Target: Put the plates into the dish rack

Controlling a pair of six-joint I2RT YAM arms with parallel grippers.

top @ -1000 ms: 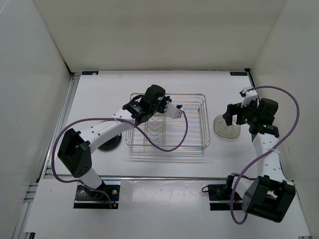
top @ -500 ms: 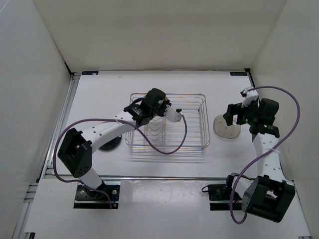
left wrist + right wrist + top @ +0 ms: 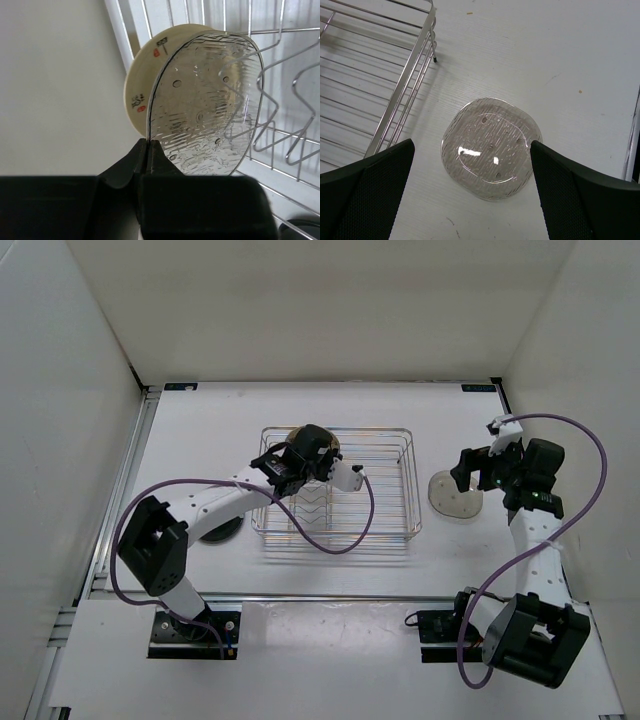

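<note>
The held clear plate is upright on its edge with its far side point(image 3: 254, 82) among the wire dividers point(image 3: 270, 107), so the left gripper should go on lowering it until the dividers hold it up.
The dish rack point(image 3: 390, 490) is a chrome wire basket at the table's middle. My left gripper point(image 3: 303, 452) is over its back left part, shut on the rim of a translucent grey plate point(image 3: 205, 100) that it holds on edge among the wire dividers point(image 3: 280, 55). In the left wrist view the gripper point(image 3: 149, 145) shows pinching that rim. A tan plate point(image 3: 142, 80) stands on edge just behind the grey one. My right gripper point(image 3: 478, 473) is open above a second grey plate point(image 3: 490, 147), which lies flat on the table right of the rack. A black plate point(image 3: 220, 530) lies left of the rack, partly under my left arm.
The rack's right wall point(image 3: 405, 80) is close to the left of the flat grey plate. White walls enclose the table at the back and both sides. A purple cable point(image 3: 340, 530) from my left arm loops over the rack's front.
My left gripper has moved down over the rack with the grey plate, bringing it against the tan plate. My right gripper has barely shifted.
</note>
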